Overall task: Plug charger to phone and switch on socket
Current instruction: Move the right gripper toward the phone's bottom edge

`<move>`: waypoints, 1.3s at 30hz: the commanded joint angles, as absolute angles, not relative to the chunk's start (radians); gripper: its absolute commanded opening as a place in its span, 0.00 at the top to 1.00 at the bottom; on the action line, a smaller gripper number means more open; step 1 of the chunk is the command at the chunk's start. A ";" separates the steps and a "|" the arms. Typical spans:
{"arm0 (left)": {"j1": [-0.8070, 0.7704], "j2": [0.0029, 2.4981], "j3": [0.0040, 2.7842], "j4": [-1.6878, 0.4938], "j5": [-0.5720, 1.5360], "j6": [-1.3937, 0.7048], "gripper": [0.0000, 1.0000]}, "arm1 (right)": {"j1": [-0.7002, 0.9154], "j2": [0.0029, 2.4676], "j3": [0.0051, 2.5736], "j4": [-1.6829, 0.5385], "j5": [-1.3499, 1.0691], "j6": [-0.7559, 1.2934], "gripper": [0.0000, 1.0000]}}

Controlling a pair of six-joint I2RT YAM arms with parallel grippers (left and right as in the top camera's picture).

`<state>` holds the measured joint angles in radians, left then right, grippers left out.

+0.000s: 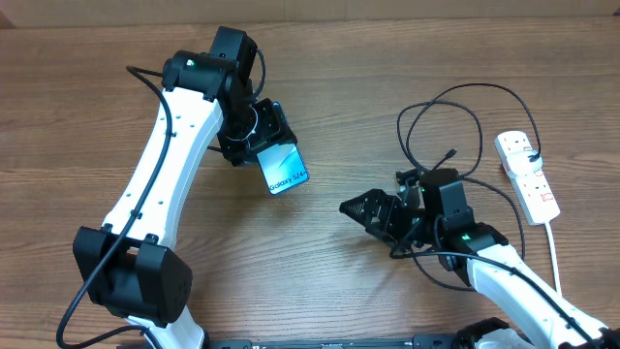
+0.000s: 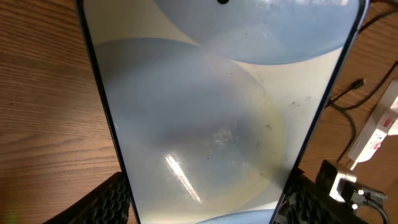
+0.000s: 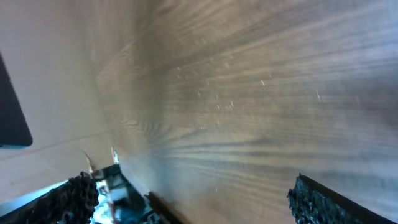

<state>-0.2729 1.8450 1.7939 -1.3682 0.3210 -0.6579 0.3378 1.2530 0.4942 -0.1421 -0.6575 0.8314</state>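
The phone's lower end [image 1: 287, 178] sticks out free of my left gripper, so my open right gripper should keep moving toward that end [image 1: 299, 174] until its fingers straddle the phone.
The phone [image 1: 288, 172], its light blue screen reading "Galaxy S24+", is lifted off the table at a tilt, and my left gripper [image 1: 271, 145] is shut on its upper end. In the left wrist view the phone [image 2: 211, 112] fills most of the frame between both black fingers [image 2: 109, 202]. My right gripper [image 1: 355, 206] is open and empty over bare wood, to the right of the phone; its pads [image 3: 323, 202] stand wide apart. The charger [image 1: 438, 114] lies in black loops behind the right arm, its connector tip [image 1: 450, 153] free. The white socket [image 1: 528, 174] lies at the far right.
The wooden table [image 1: 368, 78] stretches across the whole view. The socket's white cord [image 1: 555, 252] runs toward the front edge beside the right arm. A dark flat shape [image 3: 12, 112] shows at the left edge of the right wrist view; I cannot tell what it is.
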 commanded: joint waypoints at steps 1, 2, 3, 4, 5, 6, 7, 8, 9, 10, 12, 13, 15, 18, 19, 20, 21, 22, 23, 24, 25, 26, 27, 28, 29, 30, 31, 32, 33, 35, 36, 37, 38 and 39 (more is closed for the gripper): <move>-0.270 1.846 1.819 -1.359 0.327 -0.707 0.53 | 0.373 1.253 0.519 -0.091 -0.641 0.775 0.00; -0.270 1.846 1.819 -1.358 0.313 -0.722 0.53 | 0.388 1.253 0.519 -0.060 -0.641 0.775 0.00; -0.270 1.846 1.819 -1.358 0.299 -0.738 0.53 | 0.402 1.253 0.519 -0.028 -0.642 0.775 0.00; -0.270 1.846 1.819 -1.356 0.286 -0.751 0.53 | 0.416 1.253 0.519 0.008 -0.642 0.776 0.00; -0.270 1.846 1.819 -1.355 0.276 -0.764 0.53 | 0.430 1.253 0.519 0.048 -0.644 0.776 0.00; -0.270 1.846 1.819 -1.352 0.269 -0.774 0.53 | 0.442 1.253 0.519 0.089 -0.645 0.776 0.00; -0.270 1.846 1.819 -1.348 0.263 -0.788 0.53 | 0.454 1.253 0.519 0.131 -0.645 0.776 0.00; -0.270 1.846 1.819 -1.345 0.262 -0.800 0.53 | 0.465 1.253 0.519 0.173 -0.644 0.776 0.00; -0.270 1.846 1.819 -1.340 0.262 -0.813 0.53 | 0.478 1.253 0.519 0.220 -0.639 0.776 0.00; -0.270 1.846 1.819 -1.335 0.262 -0.822 0.53 | 0.490 1.253 0.519 0.255 -0.629 0.777 0.00; -0.270 1.846 1.819 -1.327 0.262 -0.851 0.53 | 0.516 1.253 0.519 0.308 -0.592 0.783 0.00; -0.270 1.846 1.819 -1.325 0.262 -0.866 0.53 | 0.530 1.253 0.519 0.320 -0.561 0.791 0.00; -0.270 1.846 1.819 -1.318 0.264 -0.892 0.53 | 0.563 1.253 0.519 0.324 -0.470 0.826 0.00; -0.270 1.846 1.819 -1.299 0.290 -0.899 0.53 | 0.605 1.254 0.519 0.329 -0.330 0.878 0.00; -0.270 1.846 1.819 -1.295 0.299 -0.899 0.53 | 0.617 1.254 0.519 0.337 -0.283 0.898 0.00; -0.270 1.846 1.819 -1.291 0.308 -0.899 0.53 | 0.628 1.254 0.519 0.347 -0.244 0.912 0.00; -0.270 1.846 1.819 -1.289 0.312 -0.899 0.53 | 0.637 1.254 0.519 0.359 -0.207 0.923 0.00; -0.270 1.846 1.819 -1.288 0.316 -0.899 0.53 | 0.646 1.254 0.519 0.376 -0.178 0.930 0.00; -0.270 1.846 1.819 -1.288 0.316 -0.900 0.53 | 0.654 1.255 0.519 0.394 -0.149 0.943 0.00; -0.270 1.846 1.819 -1.288 0.318 -0.899 0.53 | 0.661 1.258 0.519 0.414 -0.128 0.949 0.00; -0.270 1.846 1.819 -1.288 0.324 -0.899 0.53 | 0.669 1.264 0.519 0.440 -0.110 0.950 0.00; -0.270 1.846 1.819 -1.288 0.336 -0.899 0.53 | 0.674 1.270 0.519 0.458 -0.100 0.951 0.00; -0.270 1.846 1.819 -1.286 0.344 -0.899 0.53 | 0.680 1.280 0.519 0.482 -0.088 0.951 0.00; -0.270 1.846 1.819 -1.283 0.359 -0.899 0.53 | 0.683 1.291 0.519 0.502 -0.081 0.951 0.00; -0.270 1.846 1.819 -1.279 0.367 -0.899 0.53 | 0.685 1.305 0.519 0.522 -0.075 0.951 0.00; -0.270 1.846 1.819 -1.276 0.381 -0.899 0.53 | 0.685 1.321 0.519 0.543 -0.074 0.951 0.00; -0.270 1.846 1.819 -1.274 0.391 -0.899 0.53 | 0.685 1.338 0.519 0.563 -0.073 0.951 0.01; -0.270 1.846 1.819 -1.272 0.398 -0.899 0.53 | 0.685 1.358 0.519 0.587 -0.071 0.951 0.02; -0.270 1.846 1.819 -1.270 0.410 -0.899 0.53 | 0.685 1.377 0.519 0.612 -0.071 0.951 0.04; -0.270 1.846 1.819 -1.268 0.426 -0.899 0.53 | 0.685 1.415 0.519 0.674 -0.072 0.960 0.11; -0.270 1.846 1.819 -1.266 0.437 -0.899 0.53 | 0.685 1.433 0.519 0.701 -0.071 0.978 0.12; -0.270 1.846 1.819 -1.261 0.445 -0.899 0.54 | 0.685 1.454 0.519 0.734 -0.071 0.998 0.15; -0.270 1.846 1.819 -1.256 0.455 -0.902 0.54 | 0.685 1.468 0.519 0.757 -0.071 1.008 0.16; -0.271 1.846 1.819 -1.252 0.464 -0.907 0.54 | 0.685 1.486 0.519 0.786 -0.071 1.026 0.18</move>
